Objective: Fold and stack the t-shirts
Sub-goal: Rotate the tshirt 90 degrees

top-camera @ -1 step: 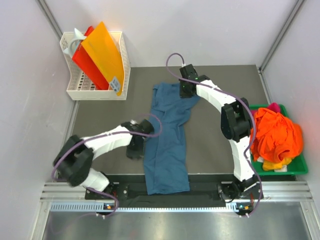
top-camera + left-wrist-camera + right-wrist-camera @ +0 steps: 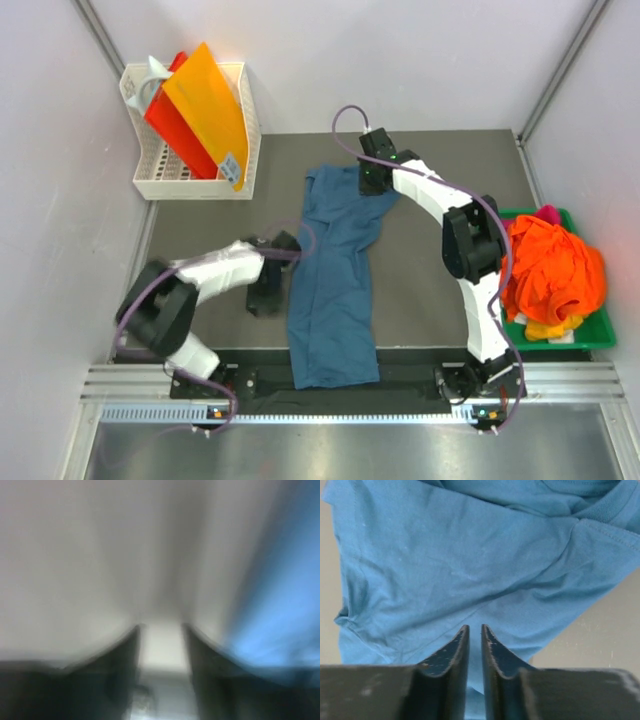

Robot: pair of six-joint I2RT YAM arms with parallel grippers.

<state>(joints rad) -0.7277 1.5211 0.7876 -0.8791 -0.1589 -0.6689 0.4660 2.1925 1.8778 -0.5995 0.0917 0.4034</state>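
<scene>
My left gripper should help my right gripper spread the collar end's far corners [image 2: 319,181] before the t-shirt gets folded, because the teal-blue t-shirt's collar end [image 2: 338,208] is lying wrinkled and crooked.
A dark teal-blue t-shirt [image 2: 335,290] lies folded into a long strip down the middle of the table, collar end at the far side. My left gripper [image 2: 264,300] is moving just above the table, just left of the strip. In the blurred left wrist view it [image 2: 160,635] is open, with bare table between its fingers and the shirt [image 2: 285,615] off to the right. My right gripper [image 2: 372,184] hangs over the shirt's far right corner. Its fingers [image 2: 474,635] stand a narrow gap apart above the teal cloth [image 2: 445,555]. An orange t-shirt [image 2: 555,268] is heaped over pink [image 2: 547,213] and yellow [image 2: 545,328] ones.
The heap of shirts fills a green tray [image 2: 600,340] at the right edge. A white basket [image 2: 152,180] holding orange and red sheets [image 2: 205,100] stands at the far left. Grey walls close in the table on three sides.
My left arm has drawn back to the left, away from the shirt's left edge. The right arm and the shirt have not moved.
</scene>
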